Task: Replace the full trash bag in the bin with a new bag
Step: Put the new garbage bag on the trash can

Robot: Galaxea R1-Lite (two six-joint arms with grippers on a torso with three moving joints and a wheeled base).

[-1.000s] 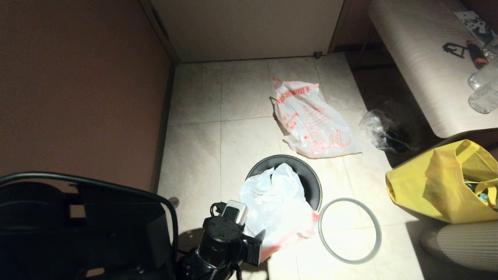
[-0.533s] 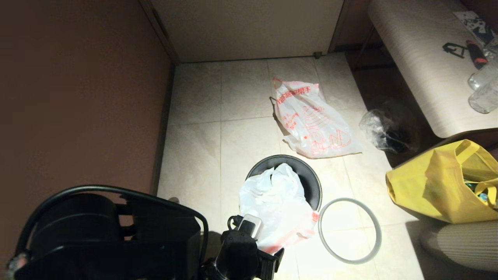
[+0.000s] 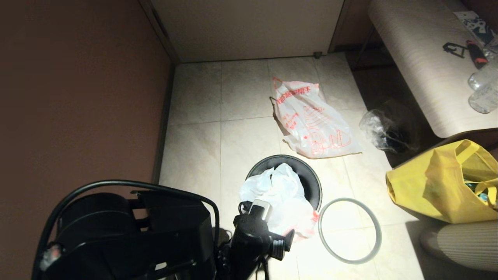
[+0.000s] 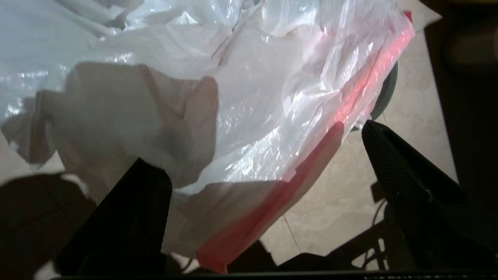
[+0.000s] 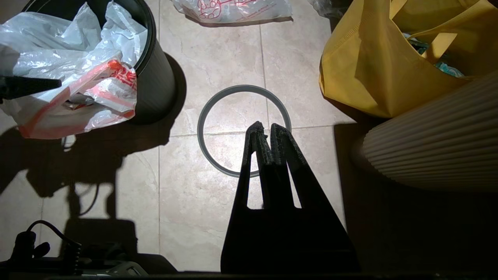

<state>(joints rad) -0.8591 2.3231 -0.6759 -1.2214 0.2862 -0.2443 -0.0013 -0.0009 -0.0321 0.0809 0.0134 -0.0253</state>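
My left gripper is about to pull on the new bag, which lies loose and bunched up, partly in the bin (image 3: pixel 280 182) and partly over its rim. Its red-edged hem (image 4: pixel 313 165) already hangs outside, and it still needs to be stretched out between my two grippers.
The black bin (image 3: pixel 309 182) stands on the tiled floor with the cloudy new bag (image 3: pixel 278 196) bunched in its mouth and spilling over its near wall. My left gripper (image 3: pixel 279 244) is at the bag's hanging red-edged hem, jaws open wide. In the left wrist view the new bag (image 4: pixel 249 89) drapes between the two dark fingers (image 4: pixel 393 163) without being pinched. An empty white plastic bag (image 3: pixel 311 122) lies flat on the floor beyond the bin. My right gripper (image 5: pixel 267 128) hangs shut and empty above the grey hoop (image 5: pixel 205 116), which lies on the floor beside the bin (image 5: pixel 155 77).
The grey hoop (image 3: pixel 349 230) lies right of the bin. A yellow tote (image 3: pixel 439 182) and a ribbed pale object (image 3: pixel 463 241) stand at the right, a small clear wrinkled bag (image 3: pixel 379 130) under the bench (image 3: pixel 424 66). A brown wall (image 3: pixel 78 97) closes the left.
My left gripper has opened wide and shifted right, closer to the bin. The new bag's hanging hem has drawn in nearer the bin wall. The right arm has not moved.
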